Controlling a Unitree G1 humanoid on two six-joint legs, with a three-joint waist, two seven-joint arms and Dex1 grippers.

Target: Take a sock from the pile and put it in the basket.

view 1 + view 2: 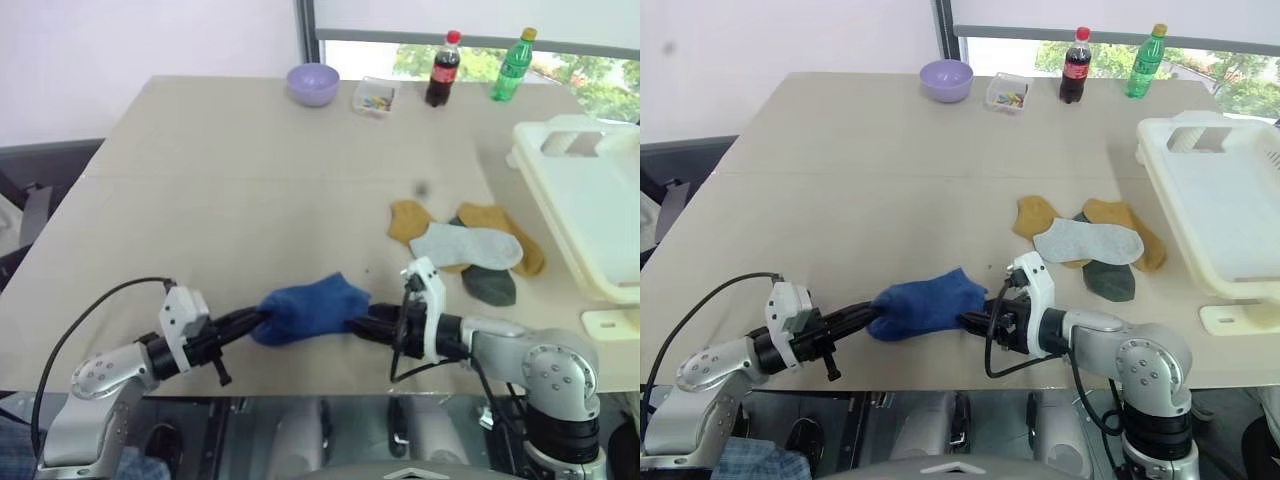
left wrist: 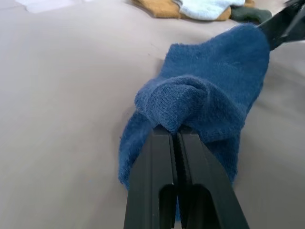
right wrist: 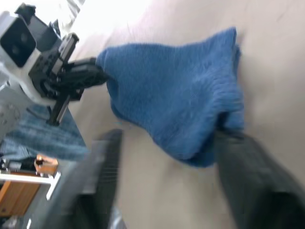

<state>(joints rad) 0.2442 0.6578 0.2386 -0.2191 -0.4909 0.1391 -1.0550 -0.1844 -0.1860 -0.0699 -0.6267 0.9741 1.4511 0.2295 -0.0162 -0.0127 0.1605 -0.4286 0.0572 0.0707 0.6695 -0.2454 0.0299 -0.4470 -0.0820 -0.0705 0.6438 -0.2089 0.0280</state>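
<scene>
The sock's end between my left gripper's fingers is bunched up into a thick fold. Bringing that end over toward my right gripper next will make the royal blue sock (image 1: 312, 309) a short bundle to carry.
A royal blue sock (image 1: 305, 308) lies on the near part of the table, between my two grippers. My left gripper (image 1: 255, 322) is shut on its left end; the left wrist view shows the fingers (image 2: 164, 157) pinching a fold of the sock (image 2: 209, 95). My right gripper (image 1: 365, 322) is at the sock's right end, its jaws open wide on either side of the cloth (image 3: 181, 100). The pile (image 1: 465, 248) of mustard, grey-white and dark green socks lies to the right. The cream-white basket (image 1: 590, 200) stands at the table's right edge.
Along the far edge stand a lilac bowl (image 1: 313, 83), a small clear box (image 1: 375, 97), a cola bottle (image 1: 443, 68) and a green bottle (image 1: 514, 65). A grey chair (image 1: 40, 190) is off the table's left side. The table's front edge runs just under my arms.
</scene>
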